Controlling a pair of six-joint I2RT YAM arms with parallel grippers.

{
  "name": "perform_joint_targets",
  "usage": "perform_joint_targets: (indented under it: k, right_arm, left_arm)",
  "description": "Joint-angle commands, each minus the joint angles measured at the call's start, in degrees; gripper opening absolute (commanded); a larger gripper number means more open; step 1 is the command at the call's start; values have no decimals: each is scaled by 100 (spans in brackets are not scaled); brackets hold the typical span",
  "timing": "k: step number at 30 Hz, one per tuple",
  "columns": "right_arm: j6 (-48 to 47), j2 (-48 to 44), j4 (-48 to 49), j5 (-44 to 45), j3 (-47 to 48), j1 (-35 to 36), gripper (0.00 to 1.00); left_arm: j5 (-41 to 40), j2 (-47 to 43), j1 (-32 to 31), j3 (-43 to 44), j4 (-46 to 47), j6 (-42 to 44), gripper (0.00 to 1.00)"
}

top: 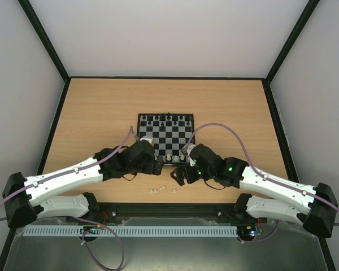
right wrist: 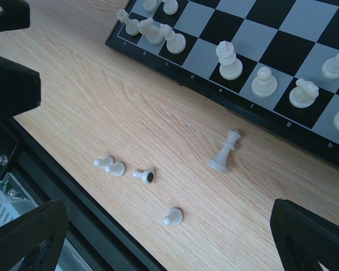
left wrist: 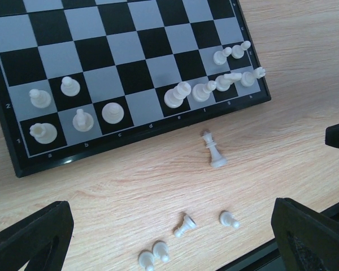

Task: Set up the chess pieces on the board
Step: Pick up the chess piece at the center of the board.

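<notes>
I can see the paired white pawns standing upright with open wood [left wrist: 116, 245] beside them, so I should keep moving my left gripper toward that pair [left wrist: 153, 257] until its fingers narrow above the pair.
The board [top: 175, 135] lies mid-table; it also shows in the left wrist view [left wrist: 118, 34] and the right wrist view [right wrist: 271, 34]. Several white chess pieces stand on its near rows [left wrist: 73, 110]. A taller white piece [left wrist: 213, 149] [right wrist: 226, 151] lies on the wood just off the board's near edge. Several small white pawns [left wrist: 185, 226] [right wrist: 145, 175] lie near the table's front edge. My left gripper [top: 156, 165] [left wrist: 169, 248] is open and empty above them. My right gripper [top: 178, 175] [right wrist: 169, 248] is open and empty too.
Small black pieces [top: 166, 119] stand on the board's far rows. A black rail [right wrist: 73, 197] runs along the table's front edge, close to the loose pawns. The left gripper's black body [right wrist: 8, 79] shows at the right wrist view's top left.
</notes>
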Motion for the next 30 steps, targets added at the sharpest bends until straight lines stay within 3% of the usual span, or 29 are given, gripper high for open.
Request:
perform_joint_targets:
  k: [1,12,28,30]
  right_arm:
    - [-11,-81,-215,-18,118,-18,99]
    - [33,-262,-228,72,89,-14,98]
    - [4,-197,-190,18,86,-18,99]
    - [15,-240,-189,14,74,-18,99]
  left_arm:
    - [-168,-185,-48,0,-477,-168,99]
    - [-157,-646,-283,-392,-814,-568,99]
    - [116,254,-652,-790,-325,-661,99]
    - [209,371,-743,-916,-298,-712,93]
